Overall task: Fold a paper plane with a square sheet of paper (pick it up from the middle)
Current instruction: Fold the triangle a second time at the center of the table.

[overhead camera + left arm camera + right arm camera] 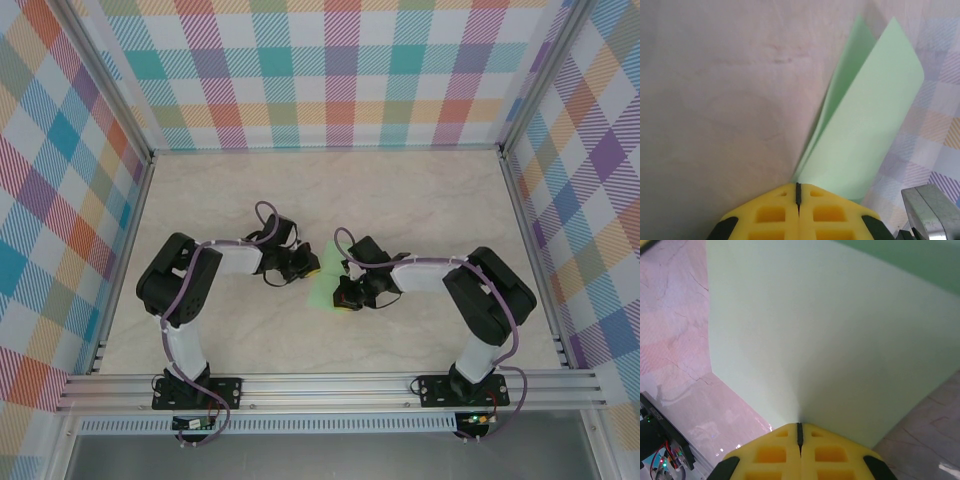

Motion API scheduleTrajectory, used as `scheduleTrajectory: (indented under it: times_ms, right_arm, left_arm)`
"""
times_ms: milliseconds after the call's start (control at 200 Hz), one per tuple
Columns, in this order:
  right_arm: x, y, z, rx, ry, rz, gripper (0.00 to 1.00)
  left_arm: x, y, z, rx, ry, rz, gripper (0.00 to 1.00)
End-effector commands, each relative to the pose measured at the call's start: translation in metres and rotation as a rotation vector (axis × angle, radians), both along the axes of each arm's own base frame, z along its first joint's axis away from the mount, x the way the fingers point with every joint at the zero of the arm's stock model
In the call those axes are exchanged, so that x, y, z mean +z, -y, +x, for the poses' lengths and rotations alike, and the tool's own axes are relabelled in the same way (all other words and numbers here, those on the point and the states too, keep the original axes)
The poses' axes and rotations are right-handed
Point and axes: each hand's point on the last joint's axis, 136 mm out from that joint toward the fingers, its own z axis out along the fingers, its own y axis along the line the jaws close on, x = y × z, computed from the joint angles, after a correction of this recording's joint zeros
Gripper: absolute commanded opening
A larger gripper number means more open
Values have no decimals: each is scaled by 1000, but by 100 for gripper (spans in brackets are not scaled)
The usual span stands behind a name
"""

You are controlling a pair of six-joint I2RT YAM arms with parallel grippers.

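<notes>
The folded sheet's layers gape (851,71) and my left gripper is at their edge, so I should move my left gripper back in and push the top layer (840,162) down.
The square sheet of paper (324,278) is pale mint green and lies folded under my two grippers at the table's middle. My left gripper (306,266) is shut at one edge, without gripping it. In the left wrist view the sheet (865,125) rises from the yellow fingertips (785,200) up to the right, bent into two layers. My right gripper (346,292) is shut on the opposite side. In the right wrist view the sheet (815,330) spreads wide and flat above that gripper (800,432).
The tabletop (420,200) is pale marble, boxed in by plaid walls (340,70) at the back and both sides. An aluminium rail (330,385) runs along the near edge by the arm bases. A metal part of my right arm (930,210) shows low right in the left wrist view.
</notes>
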Motion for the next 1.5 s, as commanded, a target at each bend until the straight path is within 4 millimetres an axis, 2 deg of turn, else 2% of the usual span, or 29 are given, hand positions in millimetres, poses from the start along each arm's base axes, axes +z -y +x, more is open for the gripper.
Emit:
scheduleTrajectory:
  times_ms: [0, 115, 285, 405, 520, 635, 730, 910, 1020, 1115, 1265, 1340, 1495]
  right_arm:
    - [-24, 21, -25, 22, -111, -109, 4]
    - [-22, 19, -23, 24, -105, -104, 4]
    - [-20, 16, -20, 23, -102, -98, 4]
    - [-20, 15, -18, 21, -101, -98, 5]
    - [-20, 14, -17, 18, -98, -98, 5]
    - [-21, 15, -17, 14, -99, -103, 5]
    - [-22, 17, -18, 6, -101, -108, 5]
    - [-21, 16, -16, -2, -97, -104, 5]
    - [-12, 10, -11, -1, -79, -81, 6]
    - [7, 1, -3, -2, -44, -36, 7]
    - [36, -13, 16, -34, 28, 31, 8]
    - [41, -19, 25, -56, 42, 47, 8]
    - [26, -24, 38, -91, 22, 21, 8]
  left_arm:
    - [-5, -16, 10, 24, 5, 50, 0]
    - [8, -15, 14, 19, 29, 29, 0]
    - [41, -10, 14, 9, 89, -21, 0]
    - [53, -5, 5, -10, 106, -46, 0]
    - [57, 12, -9, -69, 112, -74, 0]
    - [48, 25, -23, -127, 92, -75, 0]
    - [35, 30, -26, -136, 71, -79, 0]
    - [6, 29, -28, -129, 21, -43, 0]
    - [-14, 22, -31, -114, -10, 7, 0]
    - [-25, 16, -35, -102, -33, 36, 0]
    - [-30, 12, -40, -99, -43, 49, 0]
    - [-29, 12, -41, -101, -44, 47, 0]
    - [-28, 12, -40, -102, -43, 42, 0]
